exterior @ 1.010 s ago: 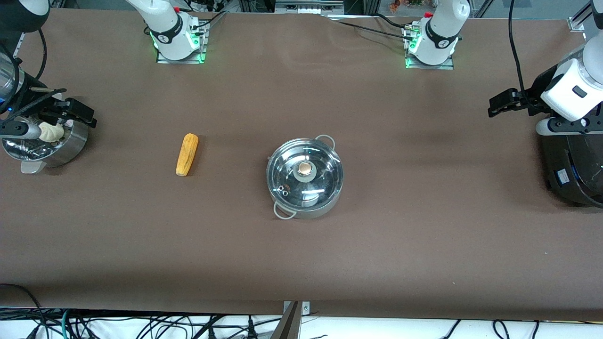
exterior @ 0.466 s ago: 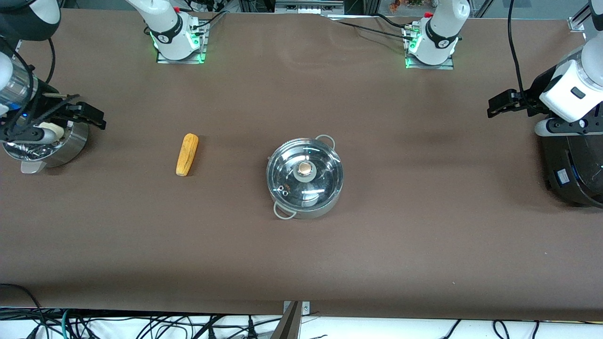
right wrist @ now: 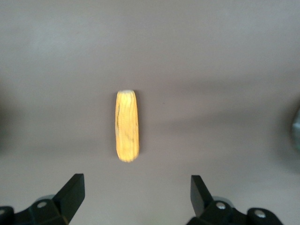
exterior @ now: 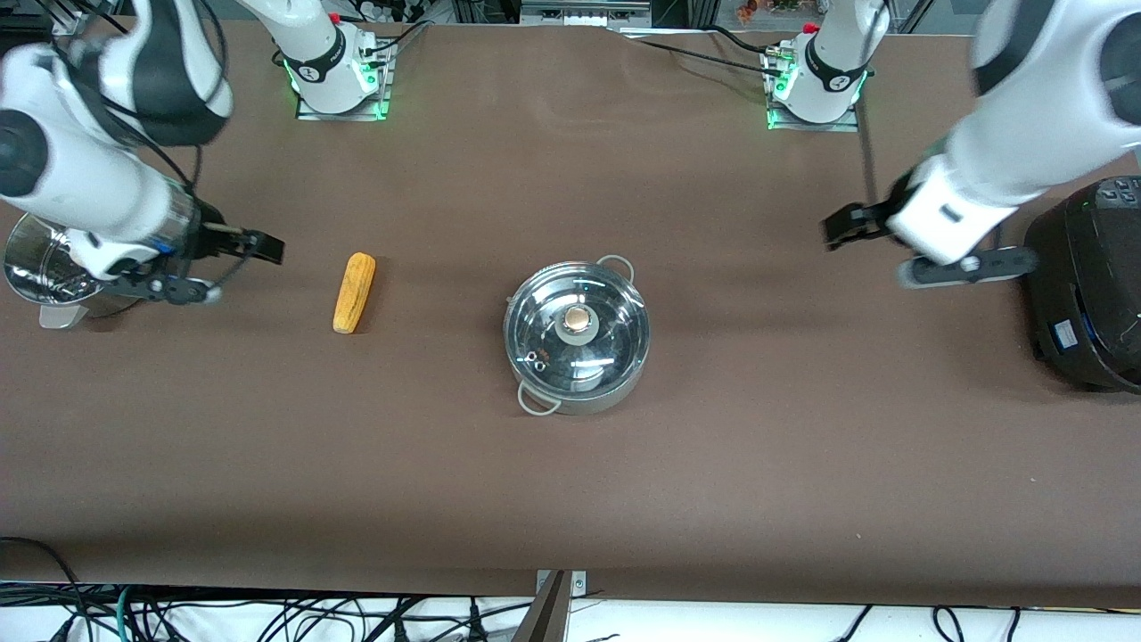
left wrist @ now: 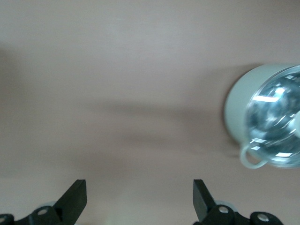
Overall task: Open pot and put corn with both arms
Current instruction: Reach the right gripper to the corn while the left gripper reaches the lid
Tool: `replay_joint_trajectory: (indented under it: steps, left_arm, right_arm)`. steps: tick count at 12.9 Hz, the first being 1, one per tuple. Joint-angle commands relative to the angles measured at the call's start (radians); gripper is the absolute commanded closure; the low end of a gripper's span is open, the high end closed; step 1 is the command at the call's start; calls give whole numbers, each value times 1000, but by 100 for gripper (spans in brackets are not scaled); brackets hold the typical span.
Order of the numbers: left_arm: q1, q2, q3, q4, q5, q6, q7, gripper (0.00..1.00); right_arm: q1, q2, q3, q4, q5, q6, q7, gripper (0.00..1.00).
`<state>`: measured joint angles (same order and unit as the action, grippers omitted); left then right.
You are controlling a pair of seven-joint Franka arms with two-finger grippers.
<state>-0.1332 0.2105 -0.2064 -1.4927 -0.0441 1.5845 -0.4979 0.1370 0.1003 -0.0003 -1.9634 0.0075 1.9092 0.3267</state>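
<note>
I can see only shiny steel through the glass lid (exterior: 595,362), so I should expect an empty pot (exterior: 585,405) when I raise the lid by its knob.
The steel pot (exterior: 577,336) stands mid-table with its glass lid (exterior: 570,321) and tan knob (exterior: 578,316) on; it also shows in the left wrist view (left wrist: 269,117). The yellow-orange corn (exterior: 354,292) lies on the table toward the right arm's end, and shows in the right wrist view (right wrist: 127,125). My right gripper (exterior: 258,248) is open and empty over the table beside the corn, apart from it. My left gripper (exterior: 842,227) is open and empty over the table between the pot and the black cooker.
A perforated steel steamer basket (exterior: 45,267) stands at the right arm's end, partly hidden by that arm. A big black cooker (exterior: 1083,285) stands at the left arm's end. The brown table (exterior: 570,481) is bare nearer the camera.
Both arms have swung inward: the right gripper left the steamer basket toward the corn, the left gripper moved from the cooker toward the pot. Pot and corn have not moved.
</note>
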Motion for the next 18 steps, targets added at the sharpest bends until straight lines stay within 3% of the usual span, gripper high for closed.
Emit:
replay_joint_trajectory:
  steps: [1, 3, 5, 7, 12, 13, 15, 17, 18]
  left_arm:
    - [-133, 143, 4, 94, -14, 111, -137, 0]
    - [-228, 234, 4, 133, -16, 189, -259, 0]
    - [-349, 389, 22, 297, -5, 197, -345, 0]
    - [-429, 482, 79, 390, -8, 210, -398, 0]
    - [-477, 566, 107, 394, -3, 361, -487, 0]
    - [-482, 566, 114, 393, -3, 364, -487, 0]
    - [-483, 567, 116, 388, -3, 364, -487, 7]
    - [-483, 570, 117, 388, -3, 377, -487, 8]
    - [-486, 573, 119, 390, -2, 379, -487, 9]
  right_arm:
    - [4, 16, 5, -152, 9, 193, 107, 0]
    - [4, 67, 11, -214, 11, 311, 167, 0]
    - [4, 97, 57, -259, 11, 410, 248, 0]
    - [4, 154, 89, -267, 11, 490, 302, 0]
    - [7, 225, 91, -290, 2, 490, 284, 0]
    - [12, 239, 91, -290, -4, 484, 270, 12]
    - [13, 246, 91, -287, -9, 482, 261, 65]
    - [19, 248, 91, -275, -9, 484, 256, 90]
    - [20, 248, 89, -267, -9, 482, 252, 95]
